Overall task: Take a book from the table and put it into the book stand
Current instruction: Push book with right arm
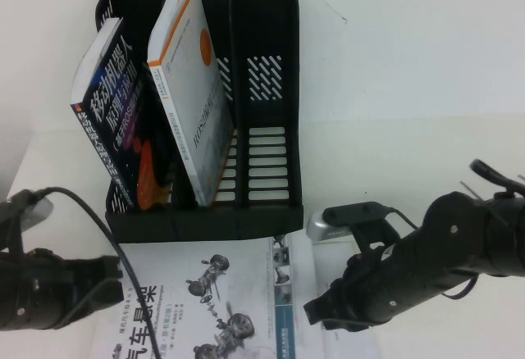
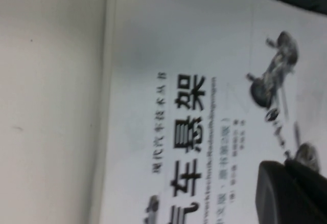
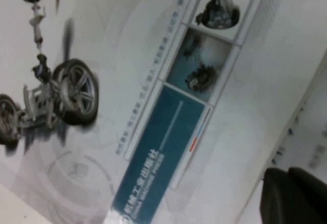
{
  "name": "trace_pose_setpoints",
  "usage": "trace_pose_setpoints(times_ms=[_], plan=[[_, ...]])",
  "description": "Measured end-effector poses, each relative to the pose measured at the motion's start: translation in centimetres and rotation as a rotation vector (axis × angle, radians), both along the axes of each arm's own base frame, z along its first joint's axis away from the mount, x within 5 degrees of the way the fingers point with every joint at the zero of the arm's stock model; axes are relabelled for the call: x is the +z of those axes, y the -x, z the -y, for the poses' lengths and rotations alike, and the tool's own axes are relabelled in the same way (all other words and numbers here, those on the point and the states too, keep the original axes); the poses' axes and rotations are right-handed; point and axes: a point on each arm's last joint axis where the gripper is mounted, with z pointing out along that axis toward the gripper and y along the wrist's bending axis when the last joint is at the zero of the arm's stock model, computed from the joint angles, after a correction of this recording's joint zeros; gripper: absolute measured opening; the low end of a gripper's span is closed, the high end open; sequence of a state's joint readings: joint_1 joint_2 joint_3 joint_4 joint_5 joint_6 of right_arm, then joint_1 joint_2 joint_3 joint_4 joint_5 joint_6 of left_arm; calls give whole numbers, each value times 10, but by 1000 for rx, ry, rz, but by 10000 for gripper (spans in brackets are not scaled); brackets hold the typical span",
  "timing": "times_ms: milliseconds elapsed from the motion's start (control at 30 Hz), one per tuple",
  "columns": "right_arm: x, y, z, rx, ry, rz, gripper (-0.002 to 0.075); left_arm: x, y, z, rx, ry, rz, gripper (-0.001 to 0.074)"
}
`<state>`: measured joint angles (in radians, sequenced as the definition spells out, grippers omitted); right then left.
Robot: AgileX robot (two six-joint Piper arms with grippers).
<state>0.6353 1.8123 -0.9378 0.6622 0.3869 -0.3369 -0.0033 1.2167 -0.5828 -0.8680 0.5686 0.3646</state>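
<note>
My left gripper is above the cover of the flat book (image 1: 131, 318). It should move back, go down low and grip the edge (image 2: 104, 121) beside the title.
The book (image 1: 213, 310) lies flat on the table (image 1: 410, 88) just in front of the book stand (image 1: 205, 224), its white cover with grey suspension parts facing up. My left gripper (image 1: 119, 270) is at the book's left side. In the left wrist view its fingers (image 2: 291, 193) are shut well above the cover (image 2: 168, 81) beside the black title. My right gripper (image 1: 316, 310) is at the book's right edge. In the right wrist view that gripper (image 3: 283, 175) is shut at the edge of the cover (image 3: 127, 81); it does not pinch the edge.
A dark book with white characters (image 1: 111, 121) leans in the stand's left compartment. A white book with an orange corner (image 1: 193, 97) leans in the middle one. A black cable (image 1: 90, 211) loops over my left arm.
</note>
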Motion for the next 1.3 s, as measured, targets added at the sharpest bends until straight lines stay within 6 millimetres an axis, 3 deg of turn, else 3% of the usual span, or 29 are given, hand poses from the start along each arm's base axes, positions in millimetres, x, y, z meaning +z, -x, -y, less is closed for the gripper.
trace_pose_setpoints(times_ms=[100, 233, 367, 600, 767, 867, 1100, 1300], plan=[[-4, 0, -5, 7, 3, -8, -1, 3, -2, -11, 47, 47, 10, -3], [-5, -1, -4, -17, 8, -9, -1, 5, 0, -40, 106, 118, 5, -3], [8, -1, -2, -39, 6, 23, -1, 0, 1, -65, 119, 248, -7, -3], [53, 6, 7, -50, -65, 92, -1, -26, -16, -73, -43, 400, -76, -3], [56, 20, -1, 29, -74, 52, -1, -38, -37, -82, -87, 453, -120, 7], [48, 24, -4, 38, -72, 45, -1, -47, -43, -86, -91, 445, -149, 80], [35, 19, -14, 44, -106, 74, -1, -72, -46, -93, -47, 393, -238, 396], [17, 16, -20, 49, -115, 37, -1, -90, -48, -94, -27, 420, -290, 446]])
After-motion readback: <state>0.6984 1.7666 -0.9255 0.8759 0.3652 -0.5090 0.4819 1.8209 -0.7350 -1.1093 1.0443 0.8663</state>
